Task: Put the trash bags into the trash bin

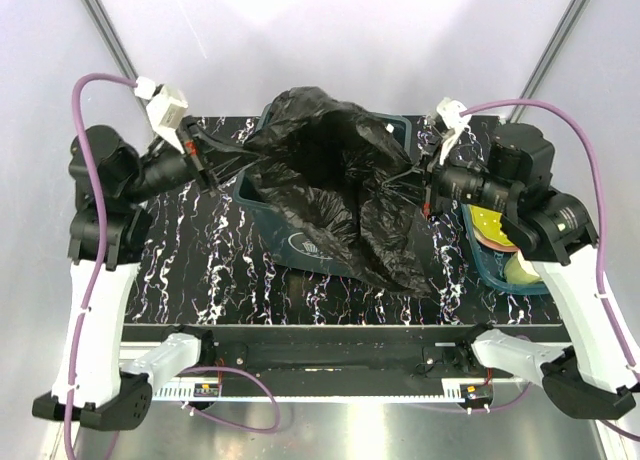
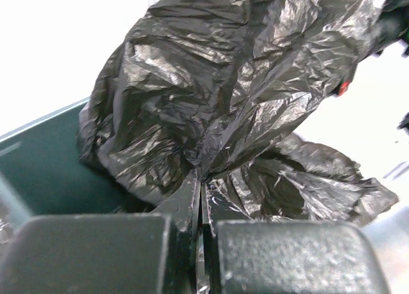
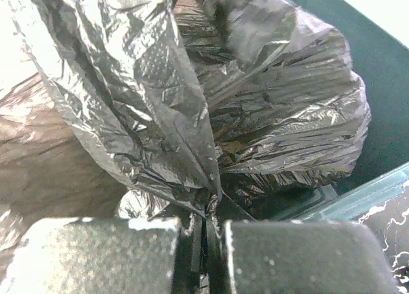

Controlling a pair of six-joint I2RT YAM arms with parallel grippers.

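Note:
The robot's right gripper should first pull the bag's edge away from the left gripper, since the trash bag hangs loose and bunched over the trash bin's front.
A wrinkly glossy black trash bag is stretched over the dark green trash bin at the table's middle, draping down its front right. My left gripper is shut on the bag's left edge beside the bin's left rim. My right gripper is shut on the bag's right edge. In the left wrist view the bag bunches from my closed fingertips, the bin wall at left. In the right wrist view the film is pinched at my gripper, the bin rim at right.
A shallow blue tray with yellow-green items stands at the right, under my right arm. The black white-veined marble tabletop spreads around the bin. Grey walls rise behind.

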